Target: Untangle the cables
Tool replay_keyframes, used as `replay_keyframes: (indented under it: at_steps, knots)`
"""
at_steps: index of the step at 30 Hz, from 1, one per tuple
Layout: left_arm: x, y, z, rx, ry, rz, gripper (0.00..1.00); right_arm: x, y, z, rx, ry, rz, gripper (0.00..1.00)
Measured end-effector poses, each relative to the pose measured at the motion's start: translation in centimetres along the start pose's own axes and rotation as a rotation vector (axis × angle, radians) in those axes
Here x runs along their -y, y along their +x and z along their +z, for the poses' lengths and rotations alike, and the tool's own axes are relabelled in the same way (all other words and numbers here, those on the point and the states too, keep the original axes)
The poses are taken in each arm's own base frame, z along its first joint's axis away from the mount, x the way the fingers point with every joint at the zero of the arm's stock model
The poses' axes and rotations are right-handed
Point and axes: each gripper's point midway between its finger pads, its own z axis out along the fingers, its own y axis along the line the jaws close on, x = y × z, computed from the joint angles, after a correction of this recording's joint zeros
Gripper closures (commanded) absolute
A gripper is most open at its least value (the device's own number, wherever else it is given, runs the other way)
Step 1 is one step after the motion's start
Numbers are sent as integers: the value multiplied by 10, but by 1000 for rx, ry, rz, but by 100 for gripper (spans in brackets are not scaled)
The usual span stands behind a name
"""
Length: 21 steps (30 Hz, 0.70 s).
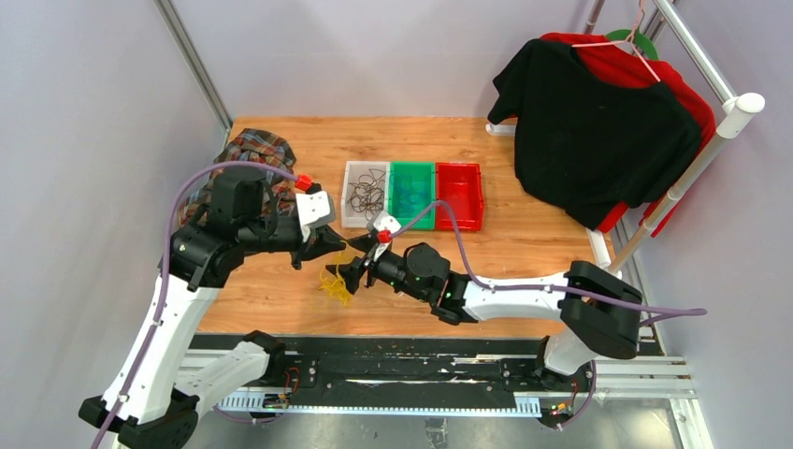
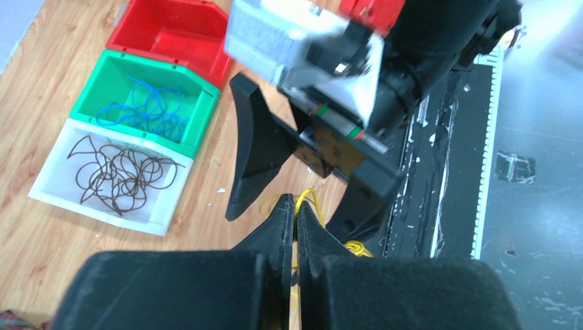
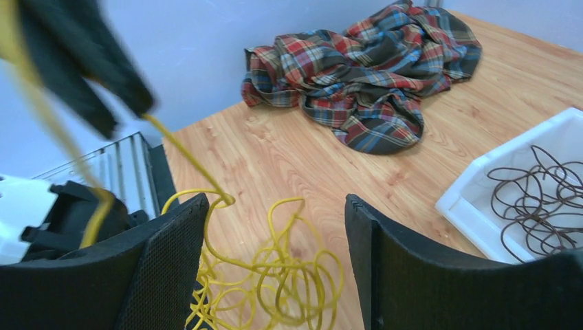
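Observation:
The yellow tangle is hanging from the cable in my left gripper (image 3: 187,155), so my right gripper needs to hold the tangle (image 3: 285,275) back while my left gripper pulls.
A tangle of yellow cables (image 1: 335,285) hangs from my left gripper above the wooden table in front of the bins. It shows in the right wrist view (image 3: 289,275) between the wide-open jaws of my right gripper (image 3: 275,203), which hovers just above it (image 1: 353,272). My left gripper (image 2: 296,204) is shut on one yellow cable (image 2: 311,198) and holds that strand up from the tangle. It sits just left of the right gripper in the top view (image 1: 329,245). Dark brown cables (image 2: 120,175) lie in the white bin (image 1: 352,217). Blue cables (image 2: 148,103) lie in the green bin (image 1: 411,168).
A red bin (image 1: 460,194) stands to the right of the green one; nothing shows in it. A crumpled plaid cloth (image 1: 245,154) lies at the back left, also in the right wrist view (image 3: 371,75). A black shirt (image 1: 598,131) hangs on a rack at the right.

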Motion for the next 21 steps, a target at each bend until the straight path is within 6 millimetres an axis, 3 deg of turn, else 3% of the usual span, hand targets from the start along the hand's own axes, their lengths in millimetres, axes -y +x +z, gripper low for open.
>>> replay_keyframes:
  at_steps: [7,12,17,21]
  knots:
    - [11,-19,-6,56,36,-17,99,9,7,21,16,52,1,32]
    - [16,-32,-11,89,50,-20,100,19,15,26,26,107,2,36]
    - [22,-58,-25,146,51,9,100,38,32,17,21,196,1,49]
    - [27,-86,-40,203,40,56,100,56,58,1,-17,275,-1,55]
